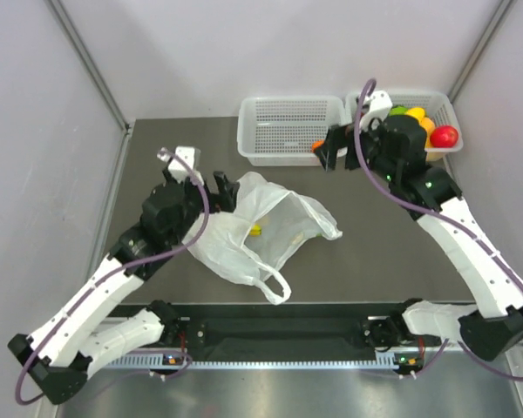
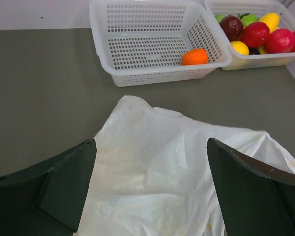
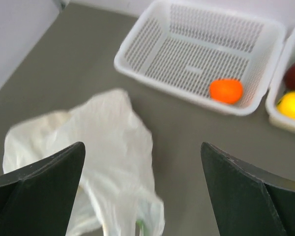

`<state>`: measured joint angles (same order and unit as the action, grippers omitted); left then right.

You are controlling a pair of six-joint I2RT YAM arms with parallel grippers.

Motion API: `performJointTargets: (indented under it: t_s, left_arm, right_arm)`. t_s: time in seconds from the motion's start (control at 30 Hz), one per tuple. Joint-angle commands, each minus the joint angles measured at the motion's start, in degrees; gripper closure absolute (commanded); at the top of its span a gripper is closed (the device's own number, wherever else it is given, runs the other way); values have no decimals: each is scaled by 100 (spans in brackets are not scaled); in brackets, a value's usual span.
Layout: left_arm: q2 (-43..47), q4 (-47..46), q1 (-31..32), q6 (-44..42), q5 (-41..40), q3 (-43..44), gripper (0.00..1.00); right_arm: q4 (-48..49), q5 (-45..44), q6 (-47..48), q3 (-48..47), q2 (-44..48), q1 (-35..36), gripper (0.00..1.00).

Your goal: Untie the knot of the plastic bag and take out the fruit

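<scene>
The white plastic bag's opening (image 1: 283,228) is wide open toward my right gripper, so my left gripper carries on going down onto the bag's closed side (image 1: 214,226) until its fingers pinch the plastic.
The white plastic bag (image 1: 261,231) lies crumpled on the grey table, one loop handle (image 1: 275,287) pointing to the near edge. A small yellow-green spot (image 1: 255,230) shows on it. My left gripper (image 1: 222,192) is open and empty over the bag's far left edge; the bag (image 2: 177,172) fills the space between its fingers (image 2: 73,182). My right gripper (image 1: 331,150) is open and empty, up beside the left basket. The small orange fruit (image 1: 318,145) lies in that basket, also in the left wrist view (image 2: 194,57) and the right wrist view (image 3: 226,91). The bananas are hidden.
Two white perforated baskets stand at the back: the left one (image 1: 288,131) holds only the orange fruit, the right one (image 1: 444,113) holds a heap of red, yellow and green fruit (image 2: 263,34). Grey walls close in the left, back and right sides.
</scene>
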<state>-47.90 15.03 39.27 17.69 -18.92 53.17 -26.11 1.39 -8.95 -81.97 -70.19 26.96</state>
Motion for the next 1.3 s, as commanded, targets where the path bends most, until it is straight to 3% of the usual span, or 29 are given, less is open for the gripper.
performJointTargets:
  t_s: [0.0,0.13,0.37,0.5,0.73,0.97,1.07,1.1,1.17,1.2,1.27]
  left_arm:
    - [-1017,1247,-453,-241,808,886,1]
    - [-1572,1581,-1122,5,1970,1380,1]
    - [-1740,1969,-1448,630,1759,1284,1]
    - [-1723,1583,-1806,621,1865,881,1]
    - [-2688,1257,-2327,384,2823,634,1]
    - [-3620,748,-2318,-28,3350,642,1]
    - [-4076,554,-2327,-248,3386,694,1]
    - [-4157,563,-2318,-284,3395,730,5]
    - [-4297,528,-2327,-441,3552,791,23]
    - [-4420,528,-2327,-451,3596,809,51]
    - [-4474,449,-2327,-451,3807,809,84]
  right_arm:
    - [-526,-68,130,559,426,414,0]
    - [-878,-366,69,1077,998,995,0]
    - [-1397,-499,-37,1561,1876,1583,0]
    - [-1406,-227,-151,1754,2185,1987,0]
    - [-581,-86,-686,2800,2607,2708,0]
    - [-281,-858,-766,3091,2212,3841,0]
    - [-132,-1105,-827,3231,2045,4010,0]
    - [-53,-1123,-854,3293,2027,4019,0]
    - [157,-1210,-889,3468,1975,4019,0]
    - [324,-1368,-959,3608,1940,4010,1]
    - [457,-1465,-995,3706,1790,4019,0]
